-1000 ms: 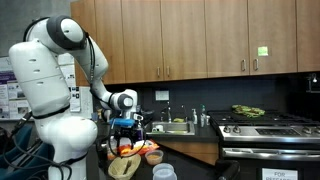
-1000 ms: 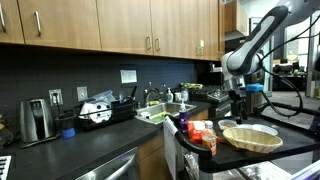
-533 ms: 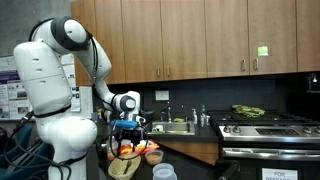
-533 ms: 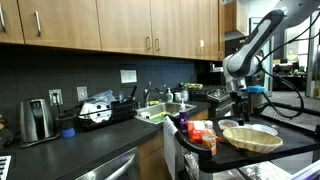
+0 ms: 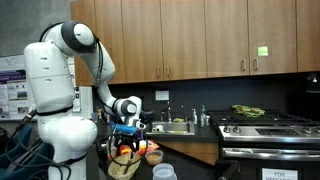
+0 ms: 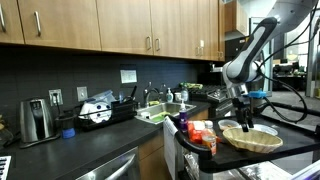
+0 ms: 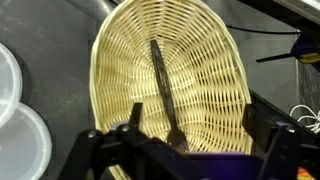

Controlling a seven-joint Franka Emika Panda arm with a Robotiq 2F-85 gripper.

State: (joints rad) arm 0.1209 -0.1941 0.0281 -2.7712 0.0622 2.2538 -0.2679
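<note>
My gripper should go down next into the wicker basket [image 6: 254, 142] until my open fingers are on both sides of the dark utensil [image 7: 166, 92], because it lies free and lengthwise in line with the gap between them.
An oval wicker basket [image 7: 205, 50] fills the wrist view; it also shows in both exterior views [image 6: 250, 137] [image 5: 124, 166] on the dark counter. A dark long-handled utensil [image 7: 160, 75] lies in the basket, its head towards the gripper. My gripper [image 7: 200, 118] hangs just above the basket with its fingers wide apart on either side of the utensil's head, not closed on it. The gripper also shows over the basket in both exterior views [image 6: 245, 118] [image 5: 125, 138].
Two white round lids [image 7: 18, 125] lie beside the basket. Red and orange packages [image 6: 200, 135] stand next to it on the counter. A sink [image 6: 160, 113], a stove [image 5: 265, 125] and a kettle [image 6: 35, 120] are farther off, with wooden cabinets above.
The arm has lowered the gripper towards the basket; the elbow has moved forward. Nothing on the counter has moved.
</note>
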